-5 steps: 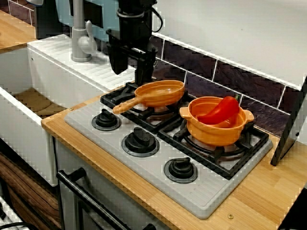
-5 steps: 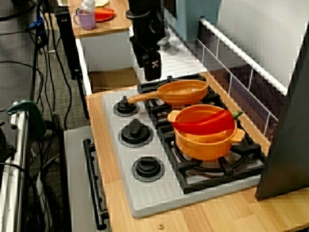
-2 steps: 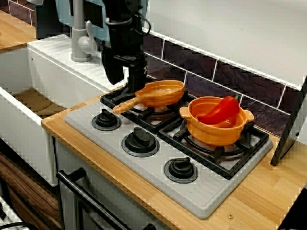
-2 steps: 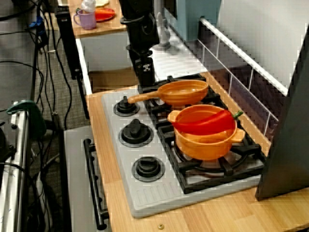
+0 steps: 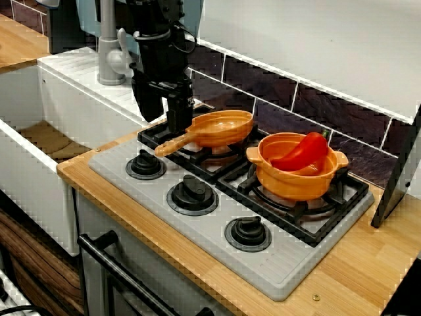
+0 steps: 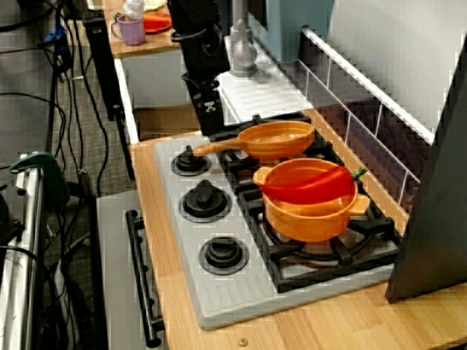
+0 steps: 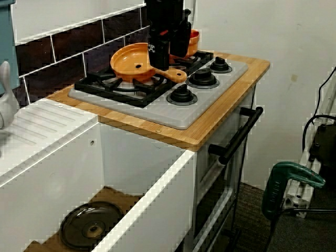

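Observation:
I expect the orange frying pan (image 5: 223,129) to settle level on the burner when I shift it, because it leans off-centre with its handle dipping low (image 5: 173,143).
In the front view my black gripper (image 5: 163,120) hangs open and holds nothing, just left of the orange frying pan (image 5: 220,126) on the back-left burner. Its fingertips (image 5: 179,124) stand a little above the pan's handle (image 5: 172,145) without touching it. The view from the stove's end shows the gripper (image 6: 208,120) above the handle's tip, beside the pan (image 6: 277,138). From the sink side the gripper (image 7: 168,56) partly hides the pan (image 7: 131,63). An orange pot (image 5: 296,181) on the right burner holds a red pepper (image 5: 301,151).
Three black knobs (image 5: 192,193) line the grey hob's front. A white sink (image 7: 131,199) with a dark round lid (image 7: 92,228) in it lies to the left, and a grey tap (image 5: 108,52) behind it. A dark panel (image 5: 398,178) leans at the far right. Tiled wall behind.
The gripper has moved left and slightly down, from behind the pan's back rim to above its handle end. It stayed open. Pan, pot and pepper have not moved.

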`<action>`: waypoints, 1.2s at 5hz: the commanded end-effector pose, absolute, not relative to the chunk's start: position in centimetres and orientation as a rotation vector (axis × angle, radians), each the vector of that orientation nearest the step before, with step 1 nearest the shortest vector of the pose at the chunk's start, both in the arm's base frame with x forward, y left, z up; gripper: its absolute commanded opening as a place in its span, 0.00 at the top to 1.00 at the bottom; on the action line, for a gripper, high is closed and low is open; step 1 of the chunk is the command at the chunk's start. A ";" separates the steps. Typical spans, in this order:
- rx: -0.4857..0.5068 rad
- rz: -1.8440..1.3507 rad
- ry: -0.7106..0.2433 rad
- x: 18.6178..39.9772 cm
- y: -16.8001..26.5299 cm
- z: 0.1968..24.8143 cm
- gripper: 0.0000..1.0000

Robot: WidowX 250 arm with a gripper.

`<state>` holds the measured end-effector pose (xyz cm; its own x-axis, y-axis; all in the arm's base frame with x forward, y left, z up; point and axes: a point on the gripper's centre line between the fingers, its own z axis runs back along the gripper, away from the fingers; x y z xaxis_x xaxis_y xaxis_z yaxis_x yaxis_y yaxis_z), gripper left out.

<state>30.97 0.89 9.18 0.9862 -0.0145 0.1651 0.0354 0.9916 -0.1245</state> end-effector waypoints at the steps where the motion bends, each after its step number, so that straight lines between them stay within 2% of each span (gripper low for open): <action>1: -0.110 -0.006 -0.233 30.9 0.7 10.6 0.00; 6: -0.089 0.047 -0.231 32.3 -0.3 7.6 0.00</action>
<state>31.86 -0.42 6.68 0.9794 0.0628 0.1918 -0.0445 0.9942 -0.0980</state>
